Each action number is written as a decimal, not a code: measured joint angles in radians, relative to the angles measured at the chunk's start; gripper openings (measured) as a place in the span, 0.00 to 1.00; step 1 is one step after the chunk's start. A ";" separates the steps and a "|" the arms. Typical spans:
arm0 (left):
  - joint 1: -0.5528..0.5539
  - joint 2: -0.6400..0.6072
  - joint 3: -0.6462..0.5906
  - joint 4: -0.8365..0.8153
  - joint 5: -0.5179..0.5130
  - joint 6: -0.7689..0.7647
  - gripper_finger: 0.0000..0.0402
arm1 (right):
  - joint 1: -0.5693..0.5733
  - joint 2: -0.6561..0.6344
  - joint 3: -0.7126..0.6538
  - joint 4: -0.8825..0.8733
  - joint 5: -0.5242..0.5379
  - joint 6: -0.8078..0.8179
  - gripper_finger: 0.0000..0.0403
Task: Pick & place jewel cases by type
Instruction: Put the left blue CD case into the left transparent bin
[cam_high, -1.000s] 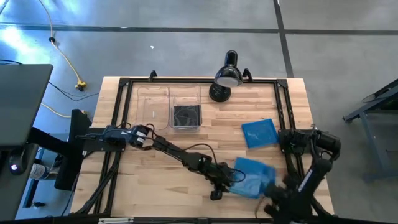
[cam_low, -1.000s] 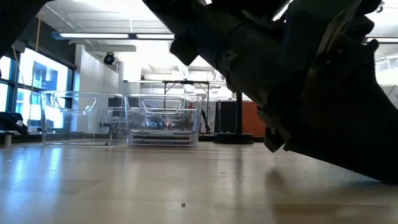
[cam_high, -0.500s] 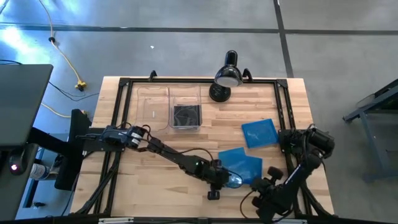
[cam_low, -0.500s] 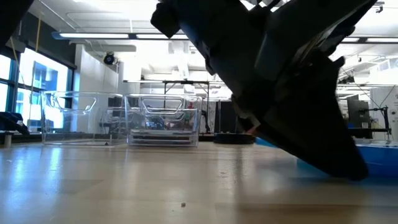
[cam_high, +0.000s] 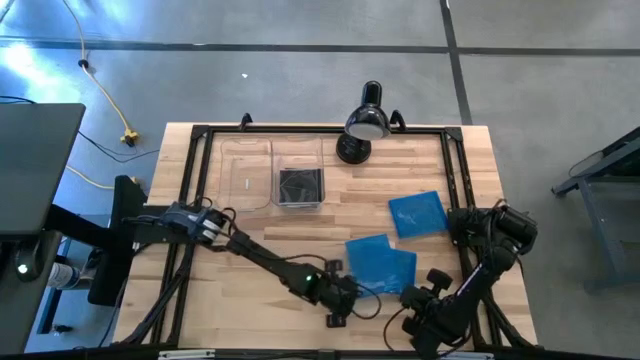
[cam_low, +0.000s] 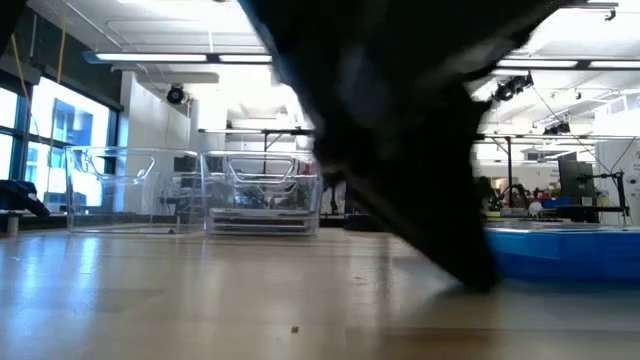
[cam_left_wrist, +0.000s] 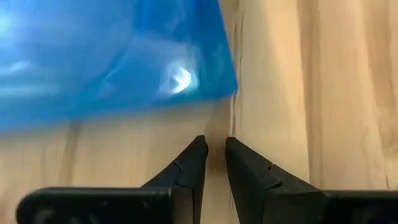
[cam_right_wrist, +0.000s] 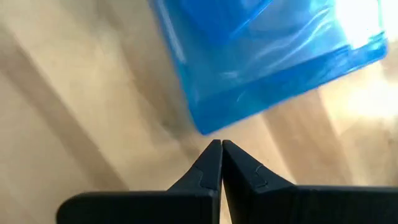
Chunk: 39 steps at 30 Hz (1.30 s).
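My left gripper should open its fingers, now almost closed beside the overlapping jewel cases (cam_high: 382, 265), around the upper case's side (cam_high: 350, 258) while my right gripper braces it.
Two translucent blue jewel cases (cam_high: 381, 263) lie flat and overlapping on the wooden table, right of centre and toward the near edge. A third blue jewel case (cam_high: 417, 213) lies farther back. Dark jewel cases (cam_high: 299, 185) sit in the right-hand clear bin. My left gripper (cam_left_wrist: 214, 149) hovers just off the near-left corner of the overlapping jewel cases (cam_left_wrist: 112, 56). Its fingers are a narrow gap apart with only bare wood between them. My right gripper (cam_right_wrist: 221, 149) is shut, pointing down just short of a corner of those jewel cases (cam_right_wrist: 267, 62).
Two clear bins (cam_high: 246, 172) stand side by side at the far left; the left one shows nothing inside. A black desk lamp (cam_high: 365, 122) stands at the far edge. A black frame (cam_high: 455, 180) runs around the table. Bare wood lies at the near left (cam_high: 240, 310).
My left gripper has drawn back toward the table's left and near edge, off the blue cases, and tipped steeper. The overlapping blue cases have shifted toward the table's left and far side and now lie flat. My right arm has swung a little toward the table's left and far side and then slowed.
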 joint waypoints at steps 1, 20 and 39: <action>-0.008 -0.012 0.000 -0.035 -0.013 -0.015 0.15 | 0.009 0.000 0.000 0.001 -0.001 0.012 0.00; 0.056 -0.323 -0.525 0.407 0.079 -0.249 0.15 | 0.049 -0.003 0.033 -0.124 0.247 0.164 0.00; 0.131 -0.356 -0.721 1.011 -0.021 -0.361 0.16 | -0.133 -0.422 -0.567 0.709 0.294 0.079 0.00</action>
